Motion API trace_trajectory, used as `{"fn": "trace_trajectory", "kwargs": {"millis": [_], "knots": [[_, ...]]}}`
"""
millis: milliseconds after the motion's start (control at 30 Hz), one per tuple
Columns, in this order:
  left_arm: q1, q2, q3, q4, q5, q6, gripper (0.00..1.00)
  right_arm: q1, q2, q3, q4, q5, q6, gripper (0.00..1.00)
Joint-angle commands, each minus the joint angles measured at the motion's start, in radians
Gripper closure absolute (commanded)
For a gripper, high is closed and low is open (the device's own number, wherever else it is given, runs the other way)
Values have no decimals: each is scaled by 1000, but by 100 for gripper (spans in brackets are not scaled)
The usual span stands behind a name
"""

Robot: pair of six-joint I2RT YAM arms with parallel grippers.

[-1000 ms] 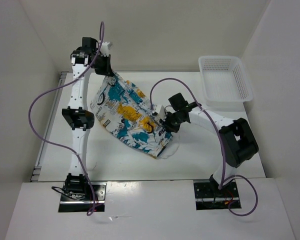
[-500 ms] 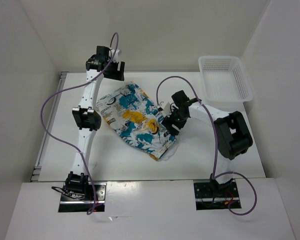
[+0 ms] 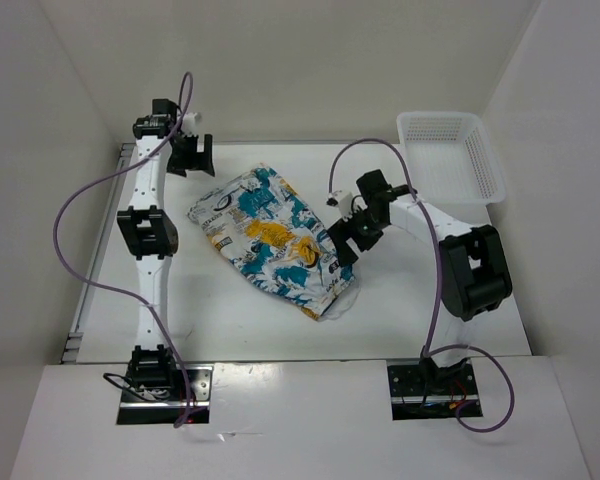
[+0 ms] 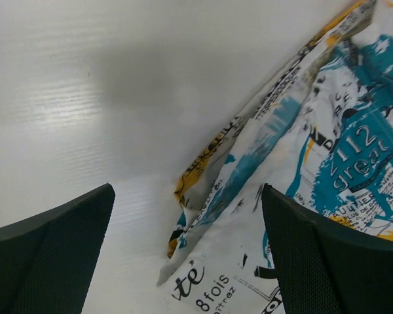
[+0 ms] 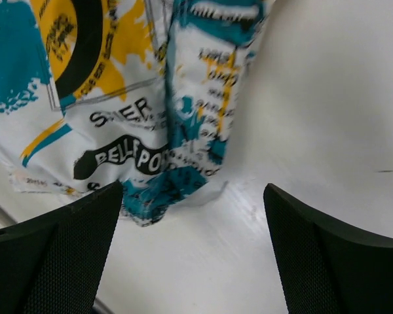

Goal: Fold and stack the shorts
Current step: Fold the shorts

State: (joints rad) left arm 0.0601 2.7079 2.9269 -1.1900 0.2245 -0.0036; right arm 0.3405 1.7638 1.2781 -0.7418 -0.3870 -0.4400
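The folded shorts [image 3: 272,238] lie at a slant across the table, so next my right gripper grabs the shorts' near end [image 3: 327,291] and swings it outward to make them straight before folding.
The shorts [image 3: 270,235], white with teal, yellow and black print, lie folded in a slanted bundle on the white table [image 3: 430,300]. My left gripper [image 3: 192,155] hangs open just past their far left corner, holding nothing. In the left wrist view the shorts [image 4: 327,144] fill the right side, and a folded edge lies between the open fingers of my left gripper [image 4: 187,196]. My right gripper [image 3: 345,240] is open at the bundle's right edge. In the right wrist view the shorts [image 5: 118,78] lie at the upper left, and the right gripper [image 5: 193,193] is empty over bare table.
A white plastic mesh basket [image 3: 450,160] stands at the back right corner of the table. White walls close in the left, back and right sides. Purple cables loop off both arms.
Both grippers have opened and let go of the shorts, which have settled flat. The left arm has swung back to the left, and the right gripper has pulled slightly right.
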Motion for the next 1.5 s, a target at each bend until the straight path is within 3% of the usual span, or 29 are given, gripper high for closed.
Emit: {"fn": "trace_trajectory", "kwargs": {"millis": [0, 133, 400, 500, 533, 567, 667, 767, 800, 833, 933, 1000, 1133, 1167, 1333, 1467], "knots": [[-14, 24, 11, -74, 76, 4, 0, 6, -44, -83, -1, -78, 92, 7], [-14, 99, 115, -105, 90, 4, 0, 6, -18, -125, 77, -87, 187, 4], [-16, 98, -41, -105, 99, 4, 3, 6, 91, -65, 162, -66, 356, 8], [-16, 89, -119, -105, 67, 4, 18, 6, 121, -40, 171, -23, 403, 19], [-16, 89, -139, -105, 67, 4, 24, 6, 140, -31, 180, -9, 403, 28], [-16, 78, -175, -105, 67, 4, 38, 6, 149, -14, 180, 5, 403, 33], [-16, 37, -236, -85, 67, 4, 55, -5, 189, 38, 200, 69, 403, 59], [-16, -63, -424, 4, 58, 4, 73, -14, 229, 111, 215, 140, 391, 78], [-16, -104, -502, 44, 46, 4, 77, -14, 240, 153, 229, 157, 382, 78], [-16, -149, -685, 88, 45, 4, 79, -14, 259, 177, 229, 183, 373, 79], [-29, -388, -1043, 303, -10, 4, 80, -14, 308, 302, 257, 203, 373, 79], [-39, -451, -1155, 343, -10, 4, 80, -14, 342, 406, 268, 229, 373, 78], [-26, -514, -1268, 352, 13, 4, 80, -14, 430, 561, 268, 290, 339, 52], [-13, -514, -1284, 352, 22, 4, 80, -14, 439, 596, 268, 301, 328, 39], [23, -577, -1365, 352, 41, 4, 79, -14, 381, 597, 277, 321, 319, 32], [33, -638, -1388, 340, 76, 4, 78, -26, 257, 460, 268, 321, 360, 32]]}}
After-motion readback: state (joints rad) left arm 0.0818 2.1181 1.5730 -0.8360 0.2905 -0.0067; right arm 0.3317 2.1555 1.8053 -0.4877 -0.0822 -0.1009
